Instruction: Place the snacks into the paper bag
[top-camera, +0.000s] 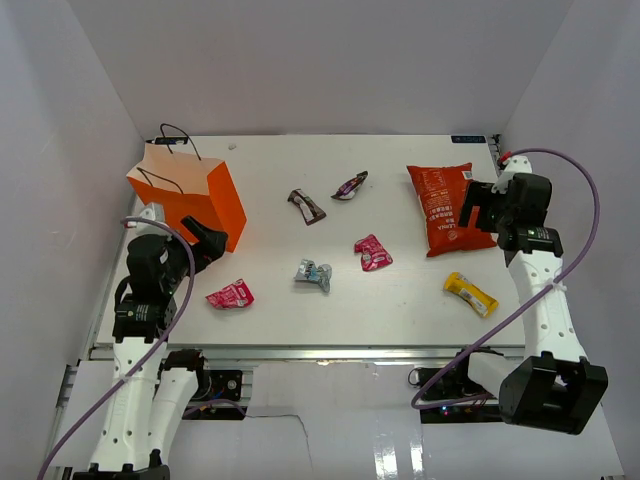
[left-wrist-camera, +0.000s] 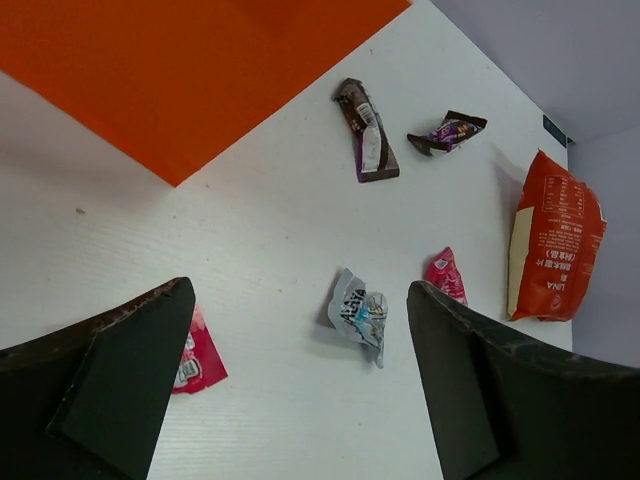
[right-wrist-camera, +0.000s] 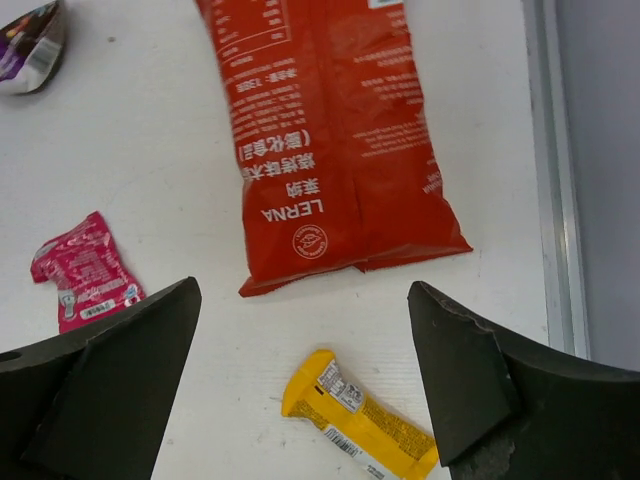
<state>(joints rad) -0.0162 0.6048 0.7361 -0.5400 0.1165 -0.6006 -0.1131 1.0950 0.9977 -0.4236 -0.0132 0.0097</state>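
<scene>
The pink wrapper (top-camera: 231, 294) nearest the orange bag is clear of the wrappers around it. My left gripper should keep going down until its open fingers are on both sides of the wrapper's near end (top-camera: 214, 300).
The orange paper bag (top-camera: 185, 195) (left-wrist-camera: 200, 60) stands at the back left. My left gripper (top-camera: 205, 245) (left-wrist-camera: 300, 290) hovers open just beside it, empty, above a silver-blue wrapper (top-camera: 313, 273) (left-wrist-camera: 362, 312) and a pink wrapper (top-camera: 231, 294) (left-wrist-camera: 197, 355). The red crisp packet (top-camera: 445, 205) (right-wrist-camera: 330, 140) lies flat at the right. My right gripper (top-camera: 472, 207) (right-wrist-camera: 303, 290) hangs open over its near end, holding nothing. A yellow wrapper (top-camera: 470, 294) (right-wrist-camera: 360, 415) lies nearer. Another pink wrapper (top-camera: 372, 252) (right-wrist-camera: 88, 272) and two dark wrappers (top-camera: 307, 205) (top-camera: 350, 186) lie mid-table.
White walls enclose the table on three sides. A metal rail (right-wrist-camera: 555, 170) runs along the table's right edge, close to the crisp packet. Purple cables (top-camera: 585, 250) loop off both arms.
</scene>
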